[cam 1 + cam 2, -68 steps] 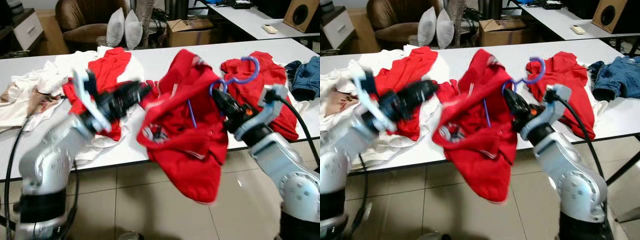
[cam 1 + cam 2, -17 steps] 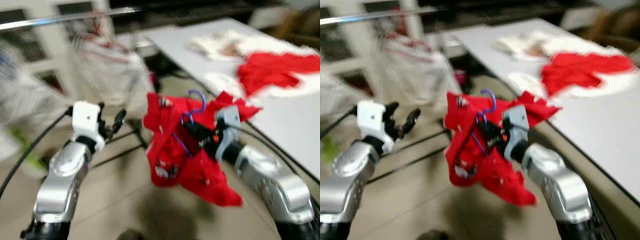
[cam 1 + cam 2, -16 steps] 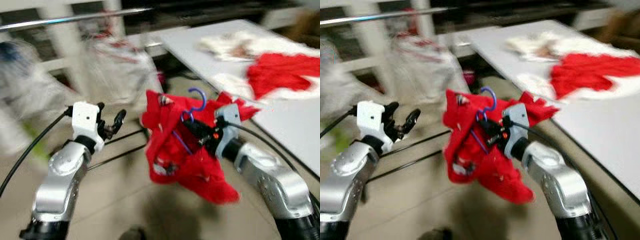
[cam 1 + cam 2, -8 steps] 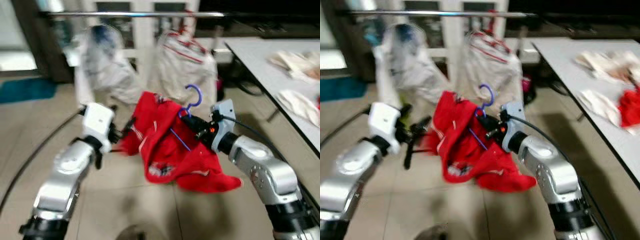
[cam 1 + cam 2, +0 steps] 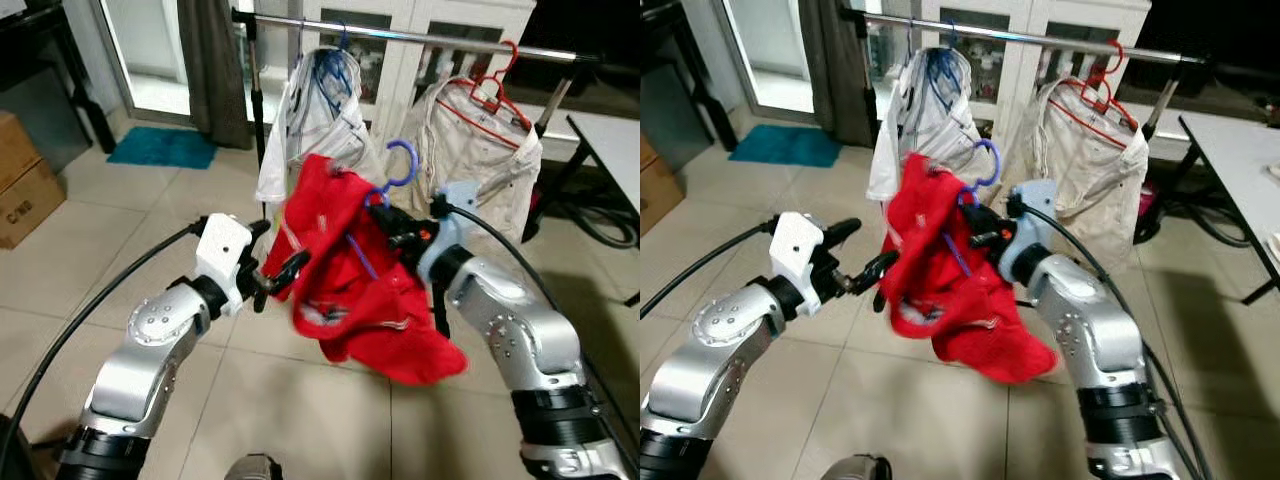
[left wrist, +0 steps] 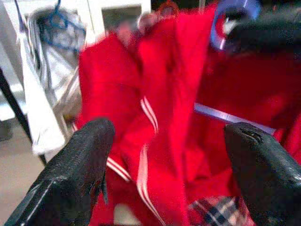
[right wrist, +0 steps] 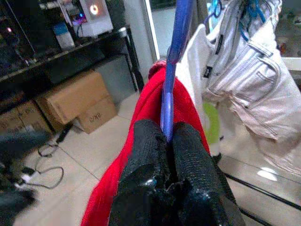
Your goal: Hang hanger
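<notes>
The red garment [image 5: 325, 215] is bunched up in loose folds [image 5: 338, 295]. It will pull out long and straight between my grippers when I pull its upper hem to the side.
A red garment [image 5: 345, 270] hangs on a blue hanger [image 5: 402, 160] in front of me. My right gripper [image 5: 392, 228] is shut on the hanger's neck just under its hook, and the right wrist view shows both fingers [image 7: 150, 146] pinching the blue hanger stem [image 7: 173, 80]. My left gripper [image 5: 281, 255] stands open at the garment's left edge. In the left wrist view the red garment [image 6: 160, 108] fills the gap ahead of the spread fingers [image 6: 77, 162]. A metal clothes rail [image 5: 420, 38] runs across behind, above the hanger's hook.
Two pale garments hang on the rail, one on a blue hanger [image 5: 325, 72] and one on a red hanger [image 5: 488, 92], with a gap between them. A cardboard box [image 5: 25, 175] and a blue mat [image 5: 160, 147] lie left. A white table corner [image 5: 615, 130] is right.
The camera has swung to face the clothes rail, which now stands sharp and close. My right gripper still holds the hanger, now higher. My left gripper sits by the garment's edge.
</notes>
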Tool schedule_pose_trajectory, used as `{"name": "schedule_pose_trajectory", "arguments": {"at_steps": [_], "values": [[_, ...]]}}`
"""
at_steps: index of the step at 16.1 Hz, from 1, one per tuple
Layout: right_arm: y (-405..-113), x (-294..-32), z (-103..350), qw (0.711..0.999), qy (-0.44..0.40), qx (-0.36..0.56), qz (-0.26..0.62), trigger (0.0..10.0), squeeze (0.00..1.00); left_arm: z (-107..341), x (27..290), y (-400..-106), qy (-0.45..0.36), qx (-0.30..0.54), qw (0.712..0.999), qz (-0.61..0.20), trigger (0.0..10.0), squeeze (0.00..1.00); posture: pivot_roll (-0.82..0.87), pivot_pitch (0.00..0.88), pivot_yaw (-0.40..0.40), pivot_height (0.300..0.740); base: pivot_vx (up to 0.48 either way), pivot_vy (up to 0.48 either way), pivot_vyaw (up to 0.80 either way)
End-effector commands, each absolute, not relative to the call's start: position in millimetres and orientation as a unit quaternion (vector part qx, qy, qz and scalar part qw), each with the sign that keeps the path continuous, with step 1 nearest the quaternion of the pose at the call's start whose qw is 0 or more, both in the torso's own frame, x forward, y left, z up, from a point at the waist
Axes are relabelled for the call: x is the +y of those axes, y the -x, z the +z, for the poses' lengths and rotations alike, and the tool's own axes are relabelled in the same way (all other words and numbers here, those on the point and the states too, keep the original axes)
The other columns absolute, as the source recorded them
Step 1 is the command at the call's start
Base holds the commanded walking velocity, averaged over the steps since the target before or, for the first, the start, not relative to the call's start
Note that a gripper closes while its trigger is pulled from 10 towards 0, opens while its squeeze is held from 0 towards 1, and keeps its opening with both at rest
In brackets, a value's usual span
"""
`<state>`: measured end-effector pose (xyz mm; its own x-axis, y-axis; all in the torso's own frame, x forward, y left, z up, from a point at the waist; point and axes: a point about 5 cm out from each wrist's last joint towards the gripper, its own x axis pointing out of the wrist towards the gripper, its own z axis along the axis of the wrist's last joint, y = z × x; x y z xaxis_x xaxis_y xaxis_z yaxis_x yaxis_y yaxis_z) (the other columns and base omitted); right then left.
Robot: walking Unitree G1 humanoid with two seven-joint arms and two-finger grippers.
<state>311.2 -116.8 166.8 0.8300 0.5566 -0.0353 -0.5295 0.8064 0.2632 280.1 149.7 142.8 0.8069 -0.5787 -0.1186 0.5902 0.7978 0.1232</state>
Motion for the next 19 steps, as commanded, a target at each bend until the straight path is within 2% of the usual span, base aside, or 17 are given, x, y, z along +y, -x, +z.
{"name": "schedule_pose_trajectory", "arguments": {"at_steps": [1, 3, 5, 6, 7, 8, 12, 19], "values": [[-312.6, -122.9, 181.9, 0.952, -0.121, 0.026, 0.279, 10.0, 0.00, 141.1, 146.6, -280.7, -0.086, 0.040, 0.944, -0.315, 10.0, 0.00, -0.09, 0.034, -0.039, 0.740, 0.000, 0.000, 0.00], [-311.9, -119.7, 184.9, 0.950, -0.123, 0.022, 0.286, 10.0, 0.00, 134.7, 152.0, -292.8, -0.106, 0.049, 0.951, -0.288, 10.0, 0.00, -0.09, 0.039, -0.042, 0.740, 0.000, 0.000, 0.00], [-311.1, -118.4, 187.2, 0.948, -0.128, 0.020, 0.291, 10.0, 0.00, 132.0, 150.4, -297.9, -0.107, 0.049, 0.949, -0.293, 10.0, 0.00, -0.10, 0.044, -0.045, 0.740, 0.000, 0.000, 0.00], [-310.2, -117.6, 189.9, 0.946, -0.134, 0.017, 0.296, 10.0, 0.00, 127.9, 145.2, -302.8, -0.100, 0.052, 0.943, -0.314, 1.9, 0.00, -0.10, 0.047, -0.041, 0.740, 0.000, 0.000, 0.00], [-309.9, -117.4, 190.6, 0.945, -0.135, 0.016, 0.297, 10.0, 0.00, 126.7, 143.4, -304.1, -0.098, 0.054, 0.940, -0.321, 1.9, 0.00, -0.10, 0.047, -0.040, 0.740, 0.000, 0.000, 0.00], [-309.5, -117.0, 191.7, 0.945, -0.138, 0.014, 0.298, 10.0, 0.00, 125.0, 140.3, -305.7, -0.097, 0.058, 0.935, -0.336, 0.0, 0.00, -0.10, 0.047, -0.035, 0.740, 0.000, 0.000, 0.00], [-307.6, -116.5, 195.2, 0.944, -0.146, 0.009, 0.296, 10.0, 0.00, 114.4, 128.9, -313.5, -0.047, 0.069, 0.927, -0.365, 0.0, 0.00, -0.10, 0.048, -0.023, 0.740, 0.000, 0.000, 0.00], [-304.0, -112.8, 197.9, 0.941, -0.157, 0.005, 0.299, 10.0, 0.00, 112.3, 134.3, -325.6, -0.077, 0.064, 0.930, -0.354, 0.0, 0.00, -0.10, 0.050, -0.012, 0.740, 0.000, 0.000, 0.00]]}}
